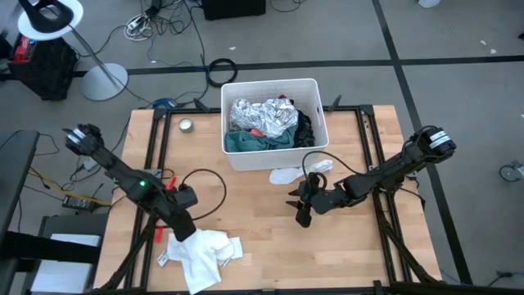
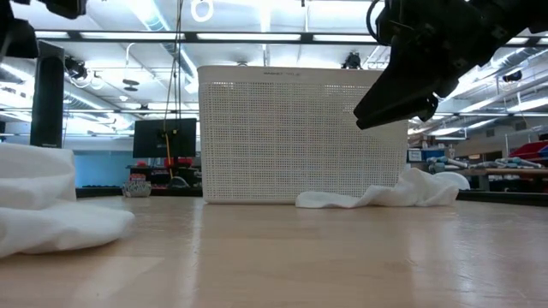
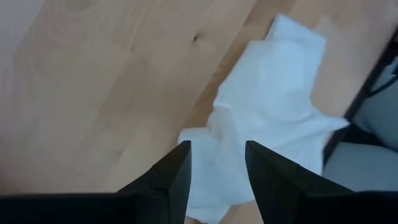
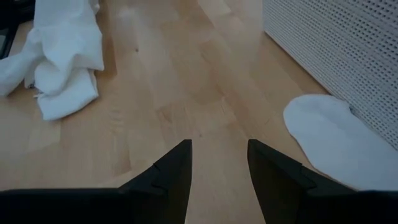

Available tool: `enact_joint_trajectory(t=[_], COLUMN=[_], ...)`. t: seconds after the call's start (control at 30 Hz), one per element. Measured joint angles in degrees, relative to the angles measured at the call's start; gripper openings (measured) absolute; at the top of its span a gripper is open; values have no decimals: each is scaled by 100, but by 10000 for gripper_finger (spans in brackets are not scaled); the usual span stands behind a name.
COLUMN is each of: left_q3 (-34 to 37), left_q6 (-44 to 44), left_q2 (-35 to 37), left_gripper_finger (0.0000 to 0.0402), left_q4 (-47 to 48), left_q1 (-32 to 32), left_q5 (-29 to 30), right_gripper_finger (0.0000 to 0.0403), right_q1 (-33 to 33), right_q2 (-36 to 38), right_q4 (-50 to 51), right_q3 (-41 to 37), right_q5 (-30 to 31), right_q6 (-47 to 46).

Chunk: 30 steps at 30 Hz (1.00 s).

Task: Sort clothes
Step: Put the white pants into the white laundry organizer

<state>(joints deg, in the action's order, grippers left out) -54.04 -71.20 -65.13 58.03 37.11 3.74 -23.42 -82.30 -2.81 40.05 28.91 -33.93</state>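
Note:
My left gripper should now go down until its open fingers reach the far left part point(image 1: 197, 237) of the garment and then close, because a fold of the white garment point(image 3: 216, 140) lies between those fingers.
A plain white garment point(image 1: 201, 256) lies crumpled on the table near its front left; it also shows in the low view point(image 2: 43, 205). My left gripper point(image 1: 183, 232) is open just above the garment's far left edge, its fingers on either side of a fold point(image 3: 217, 134). A white sock point(image 1: 288, 174) lies flat on the table against the front wall of the white bin point(image 1: 316, 92). My right gripper point(image 1: 301, 211) is open and empty over bare wood, a little nearer than the sock point(image 4: 329, 137). The bin holds crinkled silver, teal, black and red clothes point(image 1: 264, 123).
A small round tin point(image 1: 187, 124) stands at the table's far left. A black cable point(image 1: 209, 187) loops over the table's middle left. Black frame rails point(image 1: 372, 143) run along both sides. Bare wood lies between the two grippers.

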Motion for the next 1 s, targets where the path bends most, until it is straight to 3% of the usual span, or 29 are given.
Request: enact_joint_trajectory(t=[0.57,0.63,0.8,1.0], left_q3=[0,0,0,-25], left_q6=[-125,-143,-115,26], left_q2=[-1466,-1541,-1591,-1580], left_gripper_finger=[151,128,17,4], left_q4=[-138,-144,-146,-143], left_q1=[278,277,277,277], left_q5=[-408,-467,-470,-265], right_gripper_finger=[155,155,155,144], right_q1=[-4,-15,-62,-312], right_q2=[-2,-2,0,19], right_q4=[-15,-15,-10,-46], right_q3=[0,0,2,-46], right_q5=[-22,-44,-46,65], right_q6=[-42,-48,-83,-137])
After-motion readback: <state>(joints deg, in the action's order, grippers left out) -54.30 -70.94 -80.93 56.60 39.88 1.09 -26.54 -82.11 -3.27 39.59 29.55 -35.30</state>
